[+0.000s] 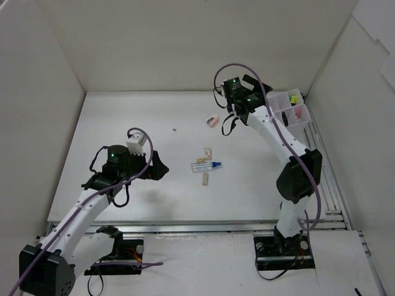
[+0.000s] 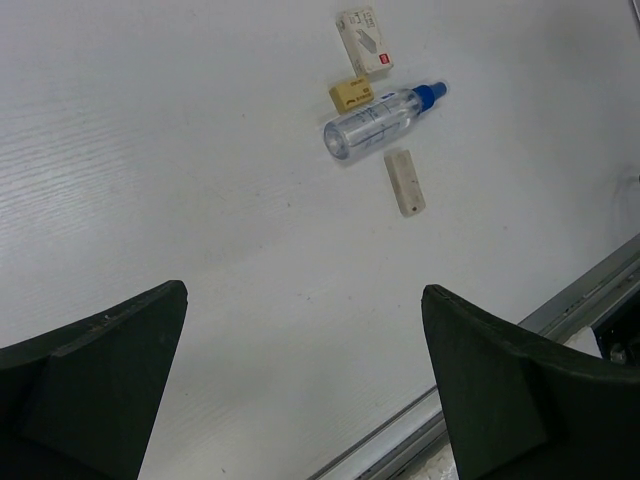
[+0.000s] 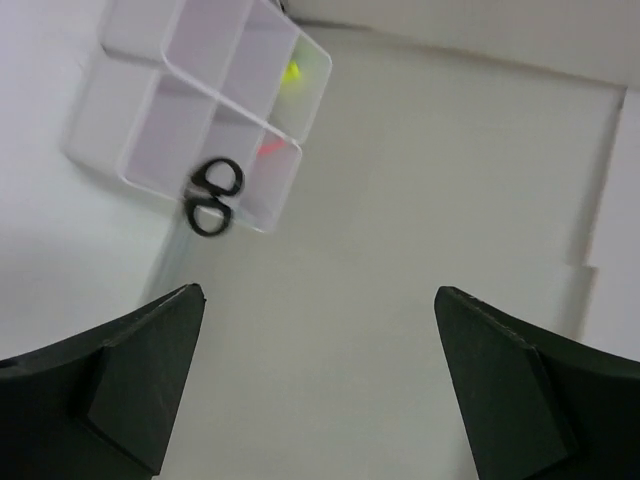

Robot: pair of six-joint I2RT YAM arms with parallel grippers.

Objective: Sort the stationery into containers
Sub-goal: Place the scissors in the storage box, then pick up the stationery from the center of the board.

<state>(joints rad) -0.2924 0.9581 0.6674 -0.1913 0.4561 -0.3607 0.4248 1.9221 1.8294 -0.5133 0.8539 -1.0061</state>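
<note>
The spray bottle's blue cap [image 1: 216, 164] is clear of the erasers and the way to the bottle is open. My right gripper keeps moving toward the bottle and next closes across its body [image 1: 201, 167].
A clear blue-capped spray bottle [image 1: 207, 165] lies mid-table with a beige eraser [image 1: 207, 152] behind it and a white eraser [image 1: 205, 179] in front. A pink eraser [image 1: 212, 121] lies farther back. The left wrist view shows the spray bottle [image 2: 380, 118], the beige eraser [image 2: 351, 94], a box of staples [image 2: 366, 40] and the white eraser [image 2: 404, 182]. My left gripper [image 1: 159, 168] [image 2: 305, 290] is open and empty, left of this group. The white organiser box [image 1: 281, 97] [image 3: 178, 72] holds black scissors [image 3: 213, 197], a yellow-capped marker [image 3: 292, 72] and a red pen [image 3: 270, 148]. My right gripper [image 1: 252, 83] [image 3: 320, 290] is open and empty, beside the box.
White walls enclose the table on the left, back and right. A metal rail [image 2: 560, 305] runs along the near edge. The organiser stands in the back right corner against the right wall.
</note>
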